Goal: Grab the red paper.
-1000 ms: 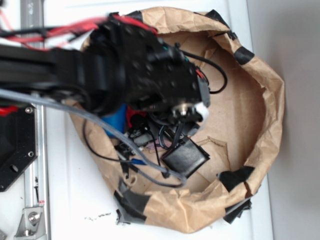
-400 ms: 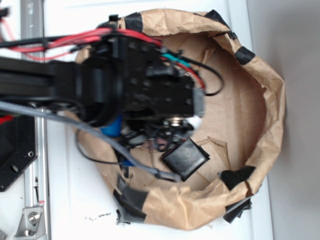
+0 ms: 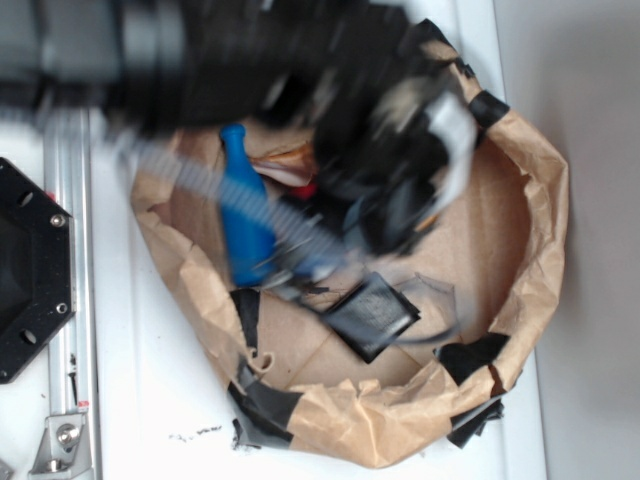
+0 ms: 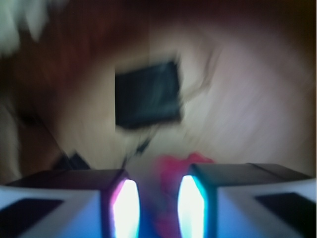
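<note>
The red paper (image 4: 184,166) reaches beyond the narrow gap between my gripper's fingers, so I should open my gripper wide and bring it down around the wad's body (image 4: 166,213).
The red paper (image 4: 171,191) shows as a blurred crimson wad beyond my two fingers in the wrist view, rising a little past the right fingertip. My gripper (image 4: 157,198) is not shut on it but empty, with a narrow gap between the pads and the paper beyond the fingertips. In the exterior view the arm is a dark motion-blurred mass over the upper part of the basket. My gripper (image 3: 335,200) sits under that blur, and only a small patch of the red paper (image 3: 307,188) peeks out at its left edge.
A blue bottle (image 3: 245,215) lies in the left part of the brown paper liner (image 3: 545,200). A tan shell-like piece (image 3: 280,162) sits right of its neck. A black square pad (image 3: 370,315) (image 4: 148,94) lies on the liner floor. A metal rail (image 3: 65,300) runs along the left.
The arm has swung fast up and to the right, off the liner floor, which uncovers the blue bottle. Both views are now motion-blurred.
</note>
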You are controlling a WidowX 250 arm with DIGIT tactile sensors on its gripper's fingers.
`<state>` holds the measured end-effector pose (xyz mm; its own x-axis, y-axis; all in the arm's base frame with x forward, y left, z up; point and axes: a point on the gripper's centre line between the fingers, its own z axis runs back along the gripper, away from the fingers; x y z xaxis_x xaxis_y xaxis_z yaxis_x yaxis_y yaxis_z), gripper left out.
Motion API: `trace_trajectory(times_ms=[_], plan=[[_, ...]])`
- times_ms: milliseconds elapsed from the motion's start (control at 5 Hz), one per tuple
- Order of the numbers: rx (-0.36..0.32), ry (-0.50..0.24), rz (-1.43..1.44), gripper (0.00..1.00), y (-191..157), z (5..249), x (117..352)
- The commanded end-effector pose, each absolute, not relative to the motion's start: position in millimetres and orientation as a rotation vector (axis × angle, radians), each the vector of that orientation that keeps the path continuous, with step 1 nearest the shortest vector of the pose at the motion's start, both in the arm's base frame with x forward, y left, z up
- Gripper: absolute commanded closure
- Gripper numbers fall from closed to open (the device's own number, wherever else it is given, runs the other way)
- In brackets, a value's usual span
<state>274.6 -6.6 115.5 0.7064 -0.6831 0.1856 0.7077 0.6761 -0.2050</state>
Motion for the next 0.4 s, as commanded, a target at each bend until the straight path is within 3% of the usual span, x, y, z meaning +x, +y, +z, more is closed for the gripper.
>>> trace_trajectory(times_ms=[0, 200], plan=[[-0.245, -0.209, -0.749, 1.0, -12, 153, 287], [-0.338, -0.229, -0.688, 0.0, 1, 138, 266]])
